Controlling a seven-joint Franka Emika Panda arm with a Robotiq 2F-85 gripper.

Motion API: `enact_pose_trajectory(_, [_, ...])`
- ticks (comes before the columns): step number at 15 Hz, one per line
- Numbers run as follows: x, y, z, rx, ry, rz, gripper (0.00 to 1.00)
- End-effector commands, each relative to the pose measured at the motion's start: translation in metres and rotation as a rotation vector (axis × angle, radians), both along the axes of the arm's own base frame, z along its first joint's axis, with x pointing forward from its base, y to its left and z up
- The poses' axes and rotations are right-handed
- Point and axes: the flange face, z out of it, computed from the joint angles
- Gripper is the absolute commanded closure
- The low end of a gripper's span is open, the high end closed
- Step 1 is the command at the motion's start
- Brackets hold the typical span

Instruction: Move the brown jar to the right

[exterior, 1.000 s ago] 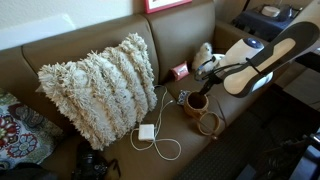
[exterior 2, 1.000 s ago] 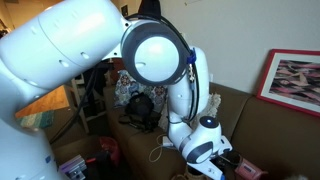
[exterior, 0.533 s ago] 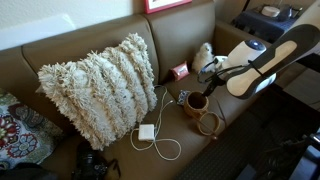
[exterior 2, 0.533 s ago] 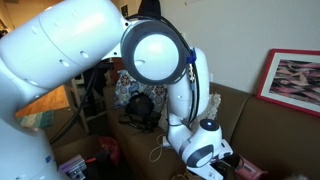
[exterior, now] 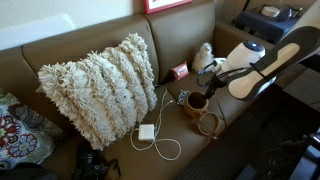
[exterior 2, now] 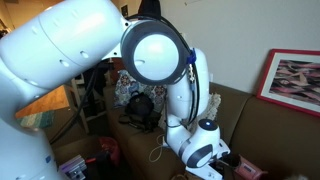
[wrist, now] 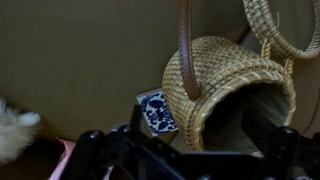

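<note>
Next, I move over the brown jar's opening [wrist: 238,112] and grip the rim [wrist: 203,106] next to the strap, because the opening is off to one side of my gripper's spread fingers.
The brown jar [exterior: 196,101] stands on the brown sofa seat, its tan ring lid [exterior: 209,124] lying beside it toward the front. In the wrist view the jar [wrist: 232,92] looks woven, its wide dark mouth facing the camera, with the lid ring [wrist: 286,28] at the top right and a brown strap [wrist: 185,45] hanging across it. My gripper [exterior: 207,76] hovers just above and behind the jar. In the wrist view its fingers [wrist: 190,150] are spread wide and hold nothing, with the jar just beyond them. The jar is hidden in the exterior view filled by the arm.
A shaggy cream pillow [exterior: 98,88] fills the sofa's middle. A white charger with a looping cable [exterior: 150,133] lies in front of it. A small red box [exterior: 180,71] and a white fluffy object [exterior: 203,53] sit behind the jar. A blue patterned square [wrist: 157,110] touches the jar's left side.
The arm and gripper have shifted very slightly sideways and down. The jar and lid have not moved.
</note>
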Motion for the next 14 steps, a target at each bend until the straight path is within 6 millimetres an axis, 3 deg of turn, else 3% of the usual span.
enact_pose_trajectory(1, [-0.010,0.000,-0.001,0.002,0.078,0.019,0.00])
enact_pose_trajectory(9, [-0.018,-0.002,-0.011,0.005,0.198,-0.014,0.00])
enact_pose_trajectory(10, [0.001,0.019,0.012,0.014,0.212,-0.022,0.00])
enact_pose_trajectory(14, [0.026,0.034,0.013,0.034,0.277,-0.186,0.00])
